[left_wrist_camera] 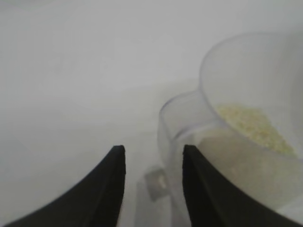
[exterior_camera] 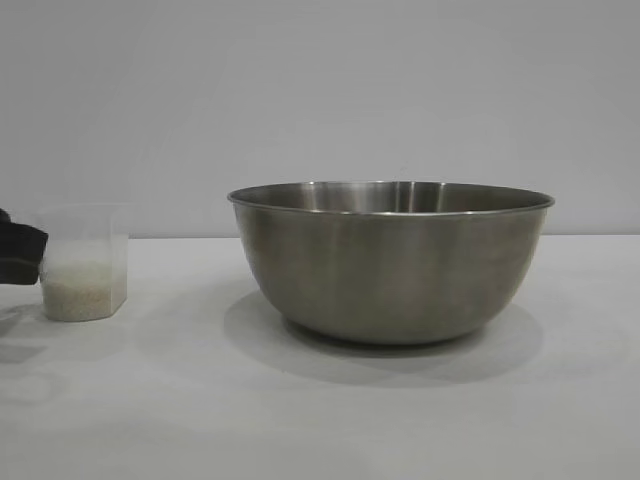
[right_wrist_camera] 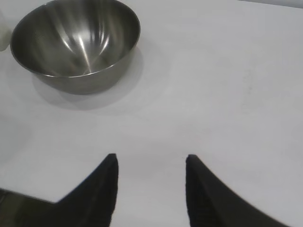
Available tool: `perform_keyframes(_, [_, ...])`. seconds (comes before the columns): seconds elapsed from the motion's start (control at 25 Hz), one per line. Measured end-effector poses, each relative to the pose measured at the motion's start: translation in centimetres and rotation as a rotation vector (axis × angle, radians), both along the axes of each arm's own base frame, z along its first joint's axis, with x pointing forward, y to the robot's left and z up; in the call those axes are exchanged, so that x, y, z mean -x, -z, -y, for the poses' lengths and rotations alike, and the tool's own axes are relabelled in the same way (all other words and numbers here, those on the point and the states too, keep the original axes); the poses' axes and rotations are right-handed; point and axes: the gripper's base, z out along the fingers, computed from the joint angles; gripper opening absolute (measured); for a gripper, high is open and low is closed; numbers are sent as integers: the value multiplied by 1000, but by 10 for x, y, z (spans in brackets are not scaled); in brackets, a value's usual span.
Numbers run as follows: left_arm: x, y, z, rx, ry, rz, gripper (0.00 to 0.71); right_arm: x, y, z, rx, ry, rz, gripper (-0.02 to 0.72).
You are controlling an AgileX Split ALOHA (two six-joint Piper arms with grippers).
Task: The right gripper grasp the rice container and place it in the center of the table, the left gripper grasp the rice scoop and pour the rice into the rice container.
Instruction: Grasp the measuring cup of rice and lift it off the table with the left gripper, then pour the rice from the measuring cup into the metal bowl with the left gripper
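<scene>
The rice scoop (exterior_camera: pixel 86 258) has loose rice (exterior_camera: pixel 80 294) lying shallow below its wide open rim, so it will empty out completely when the robot pours it into the rice container.
The rice container (exterior_camera: pixel 390 265), a large steel bowl, stands empty at the middle of the table (exterior_camera: pixel 300 420); it also shows far off in the right wrist view (right_wrist_camera: pixel 75 40). The rice scoop (exterior_camera: pixel 85 262), a clear cup partly filled with rice (exterior_camera: pixel 80 295), stands upright on the table at the left. My left gripper (exterior_camera: pixel 20 255) is at the scoop's left side. In the left wrist view it (left_wrist_camera: pixel 154 149) is open, its fingers either side of the scoop's (left_wrist_camera: pixel 246 61) handle, with rice (left_wrist_camera: pixel 251 125) inside. My right gripper (right_wrist_camera: pixel 151 158) is open and empty over bare table, well away from the bowl.
A plain pale wall stands behind the table. Bare white tabletop lies between the scoop and the bowl and in front of both.
</scene>
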Motion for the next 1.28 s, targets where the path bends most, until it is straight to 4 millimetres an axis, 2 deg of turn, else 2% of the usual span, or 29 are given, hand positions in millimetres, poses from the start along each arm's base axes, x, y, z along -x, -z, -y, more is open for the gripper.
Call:
perform_keyframes(0.04, [-2, -1, 1, 0, 2, 8, 141, 0, 0, 0, 0, 0, 0, 323])
perform_keyframes(0.16, [-7, -4, 4, -18, 40, 31, 0, 0, 0, 0, 0, 0, 0, 323])
perform_keyframes(0.48, [-22, -15, 20, -36, 192, 102, 0, 0, 0, 0, 0, 0, 0, 323])
perform_keyframes(0.6, [-31, -34, 29, -79, 284, 193, 0, 0, 0, 0, 0, 0, 0, 323])
perform_keyframes(0.76, [-42, -71, 41, -185, 409, 373, 0, 0, 0, 0, 0, 0, 0, 323])
perform_keyframes(0.92, [-48, -108, 53, -356, 545, 583, 0, 0, 0, 0, 0, 0, 0, 323])
perform_keyframes(1.04, [-51, -127, 65, -500, 687, 732, 0, 0, 0, 0, 0, 0, 0, 323])
perform_keyframes(1.16, [-53, -140, 80, -613, 802, 848, 0, 0, 0, 0, 0, 0, 0, 323])
perform_keyframes(1.28, [-51, -143, 102, -809, 911, 941, 0, 0, 0, 0, 0, 0, 0, 323])
